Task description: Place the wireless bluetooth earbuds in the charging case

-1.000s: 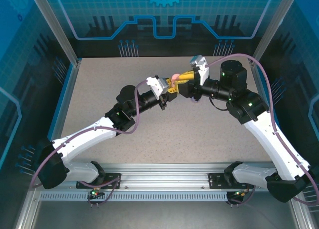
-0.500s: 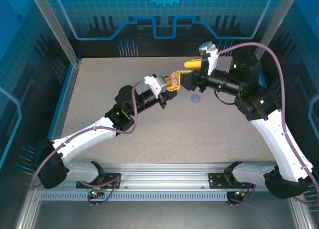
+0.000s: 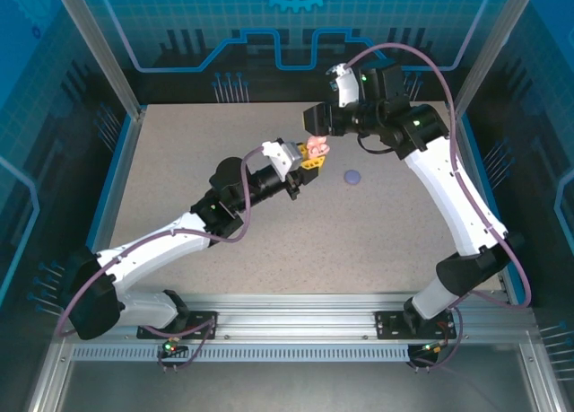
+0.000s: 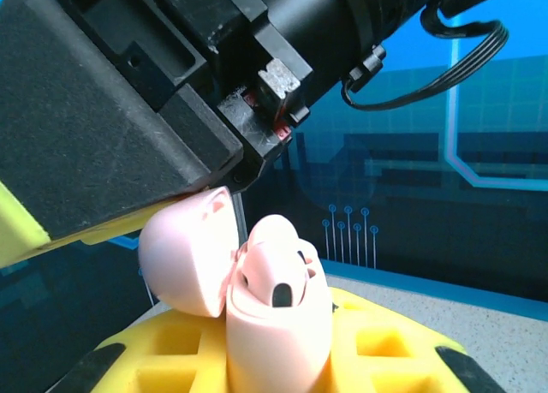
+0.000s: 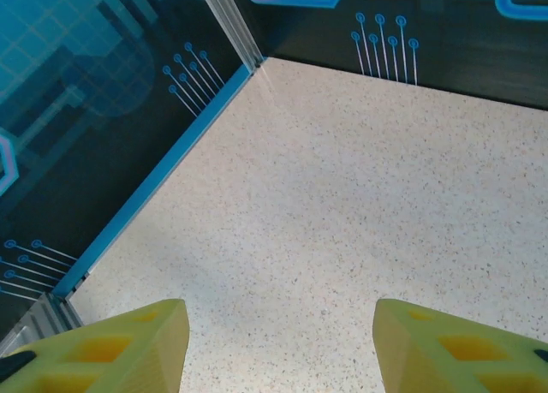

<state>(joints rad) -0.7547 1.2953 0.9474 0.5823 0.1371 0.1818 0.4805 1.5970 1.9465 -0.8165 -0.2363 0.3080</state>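
Note:
The earbud is inside the pink case and the left gripper's fingers hold it below its lid, so the robot should keep that hold until the lid shuts, then lower the case.
An open pale pink charging case stands upright between the yellow fingers of my left gripper, which is shut on it. Its lid hangs open to the left. A pale pink earbud sits in the case mouth. From above, the case is held over the table's middle back by the left gripper. My right gripper is raised behind and above it, apart from it. In its wrist view the right gripper is open and holds nothing. The lilac earbuds are out of view.
A round lilac-purple case lies shut on the speckled table, right of the pink case. The right arm's black body hangs close above the left gripper. Blue walls and a metal post enclose the back-left corner.
The right arm has pulled up and back from the pink case, uncovering the purple case on the table. The left arm has held still with the pink case.

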